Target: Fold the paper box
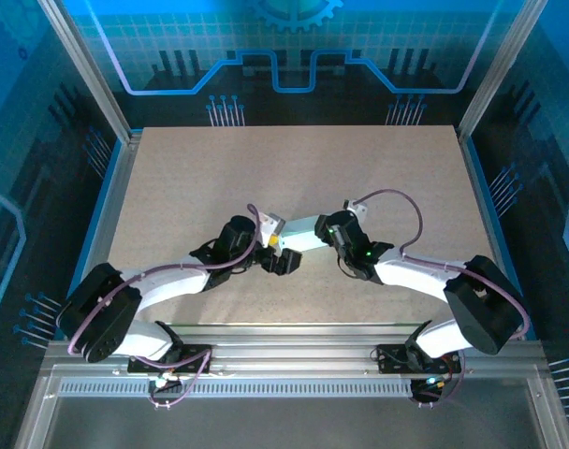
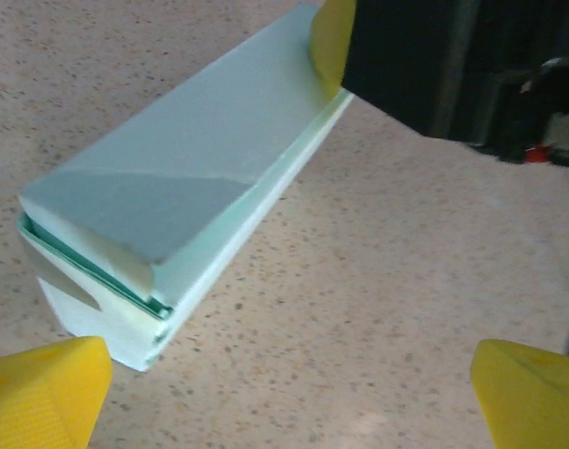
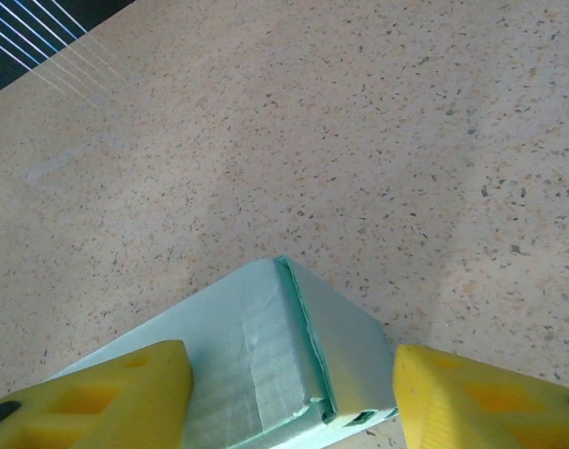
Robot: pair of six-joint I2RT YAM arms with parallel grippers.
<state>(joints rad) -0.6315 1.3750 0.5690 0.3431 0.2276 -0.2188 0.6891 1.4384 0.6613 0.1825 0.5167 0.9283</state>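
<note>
The box's near end flap (image 2: 95,269) gapes and my left gripper is crooked to it, so I should line that gripper up with the box and squeeze that end (image 1: 284,236).
The paper box (image 1: 301,234) is a pale mint, long closed carton lying mid-table between the two arms. In the left wrist view the paper box (image 2: 182,187) runs from lower left to upper right, its near end flap (image 2: 88,290) slightly ajar. My left gripper (image 2: 284,402) stands wide open just short of that near end, with only bare table between its yellow fingertips (image 2: 41,393). My right gripper (image 3: 294,412) is shut on the far end of the paper box (image 3: 266,365), with yellow pads (image 3: 107,402) on either side. Its finger (image 2: 329,37) rests against the box's top face.
The speckled tan table (image 1: 294,168) extends freely behind and to both sides of the box. Metal frame posts (image 1: 88,65) and blue panels wall it in. An aluminium rail (image 1: 294,351) carries the arm bases at the near edge.
</note>
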